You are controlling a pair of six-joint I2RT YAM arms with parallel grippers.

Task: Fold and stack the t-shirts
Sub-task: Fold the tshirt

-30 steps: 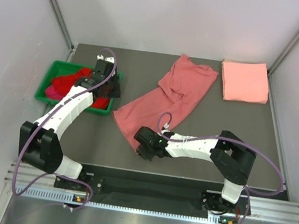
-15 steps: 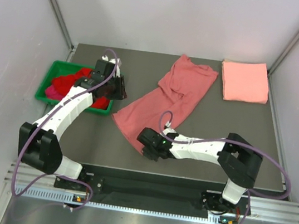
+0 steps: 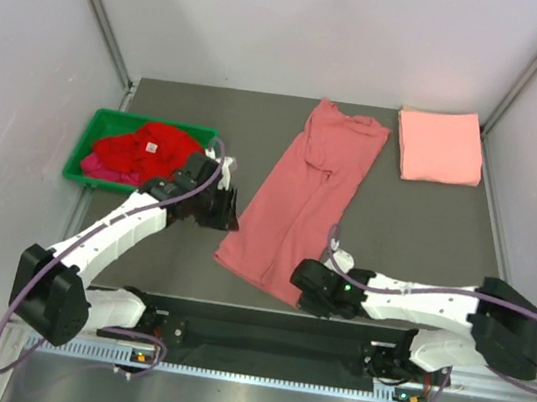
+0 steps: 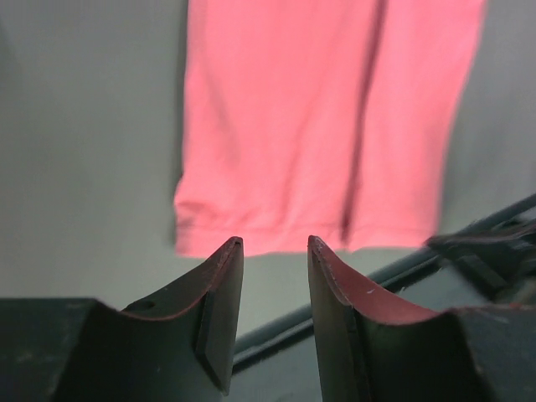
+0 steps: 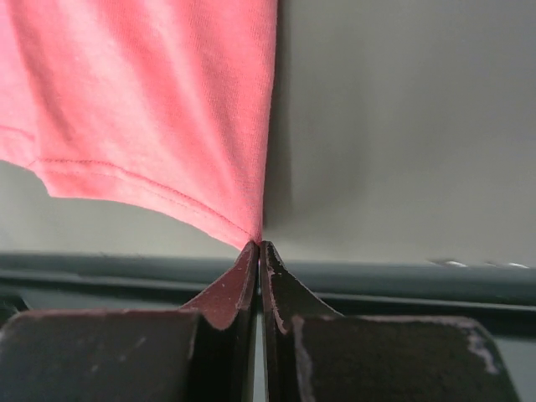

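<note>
The right gripper is holding one hem corner and the rose-red t-shirt's other hem corner is lying flat, so the left gripper should continue moving there until it closes.
A dusty rose-red t-shirt lies stretched in a long strip down the middle of the table. My right gripper is shut on its near hem corner, close to the table's front edge. My left gripper is open and empty, just left of the shirt's near left corner; in the left wrist view the hem lies just beyond its fingertips. A folded salmon pink t-shirt lies at the back right. A bright red t-shirt and a magenta one lie in the green bin.
The green plastic bin stands at the left side of the table. The black front rail runs along the near edge. Grey walls enclose the table on three sides.
My right gripper pulled the shirt's near corner rightward and toward the front edge, stretching the shirt straight. My left gripper left the bin and moved right and nearer, to the shirt's near left corner.
</note>
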